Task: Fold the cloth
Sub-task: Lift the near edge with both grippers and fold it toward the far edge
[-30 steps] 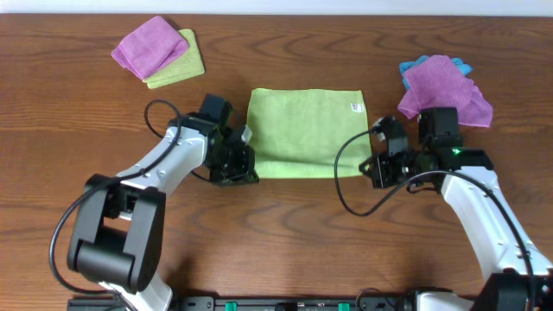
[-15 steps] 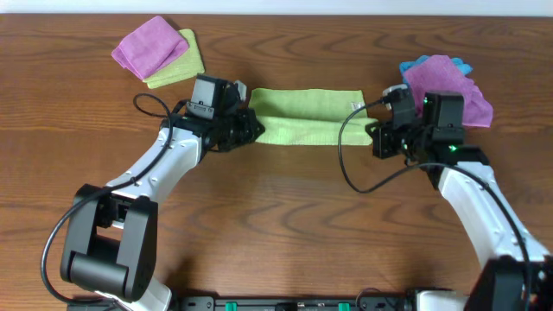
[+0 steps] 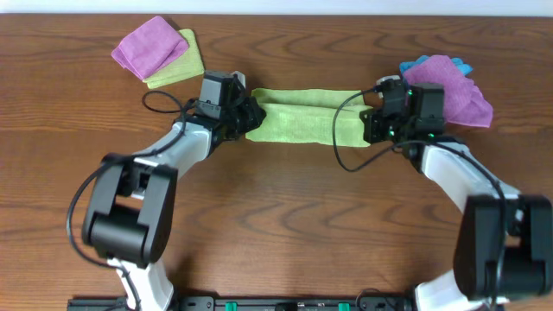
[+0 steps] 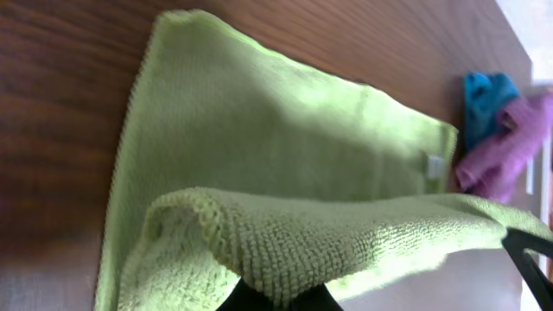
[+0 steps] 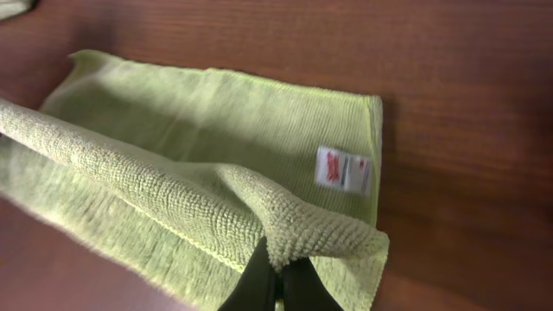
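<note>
The cloth's lifted near edge point(image 3: 307, 107) is short of the cloth's far edge. My right gripper should therefore put the cloth's corner point(image 5: 356, 241) down, take hold of it again and pull it farther over.
A lime green cloth point(image 3: 302, 117) lies on the wooden table, its near edge lifted and carried over toward its far edge, so it shows as a narrow doubled band. My left gripper point(image 3: 246, 117) is shut on the cloth's near left corner point(image 4: 276, 259). My right gripper point(image 3: 370, 125) is shut on the near right corner point(image 5: 285, 233). Both held corners hang above the lower layer. A white label point(image 5: 344, 168) sits near the cloth's far right corner.
A purple cloth on a lime green one point(image 3: 160, 50) lies at the back left. A purple cloth over a blue one point(image 3: 445, 82) lies at the back right, close behind my right arm; it also shows in the left wrist view point(image 4: 497, 142).
Both grippers have carried the cloth's near edge away from the table front toward the far edge. The flat cloth is now a narrow folded band.
</note>
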You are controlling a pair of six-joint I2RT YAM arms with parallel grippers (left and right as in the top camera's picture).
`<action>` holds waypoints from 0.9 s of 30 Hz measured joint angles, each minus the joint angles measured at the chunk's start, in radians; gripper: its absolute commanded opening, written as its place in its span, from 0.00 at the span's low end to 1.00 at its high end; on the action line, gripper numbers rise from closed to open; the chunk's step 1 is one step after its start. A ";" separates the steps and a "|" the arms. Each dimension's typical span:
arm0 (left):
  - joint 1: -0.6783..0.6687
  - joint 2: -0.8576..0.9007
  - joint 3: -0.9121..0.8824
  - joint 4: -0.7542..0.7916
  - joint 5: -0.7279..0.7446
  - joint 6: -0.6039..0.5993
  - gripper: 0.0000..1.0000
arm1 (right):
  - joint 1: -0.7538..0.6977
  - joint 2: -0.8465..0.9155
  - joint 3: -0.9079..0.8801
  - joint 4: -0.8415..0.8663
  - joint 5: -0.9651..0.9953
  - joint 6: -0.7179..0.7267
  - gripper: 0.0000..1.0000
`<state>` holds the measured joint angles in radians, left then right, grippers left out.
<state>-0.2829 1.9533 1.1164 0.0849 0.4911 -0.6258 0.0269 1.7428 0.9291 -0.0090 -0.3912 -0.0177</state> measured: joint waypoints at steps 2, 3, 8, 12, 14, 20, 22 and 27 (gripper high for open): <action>0.001 0.039 0.032 0.007 -0.007 -0.003 0.06 | 0.006 0.039 0.025 0.017 0.012 0.000 0.01; 0.001 0.057 0.052 0.010 -0.011 -0.004 0.06 | 0.009 0.060 0.040 0.020 0.019 0.000 0.01; 0.001 0.136 0.164 0.019 -0.026 -0.006 0.06 | 0.012 0.143 0.112 0.027 0.048 0.000 0.01; 0.001 0.177 0.229 0.021 -0.027 -0.006 0.06 | 0.013 0.188 0.153 0.030 0.068 0.000 0.01; 0.001 0.188 0.238 0.019 -0.028 -0.006 0.06 | 0.013 0.194 0.156 0.030 0.075 0.000 0.01; 0.000 0.204 0.238 -0.041 -0.052 -0.001 0.22 | 0.014 0.201 0.156 0.028 0.082 0.002 0.12; 0.001 0.204 0.238 -0.058 -0.077 0.000 0.42 | 0.015 0.201 0.156 0.026 0.092 0.005 0.29; 0.006 0.204 0.238 -0.065 -0.102 0.005 0.58 | 0.015 0.201 0.156 0.009 0.100 0.006 0.53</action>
<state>-0.2768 2.1574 1.3548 0.0200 0.3889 -0.6209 0.0418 1.9442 1.0855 0.0002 -0.2916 -0.0113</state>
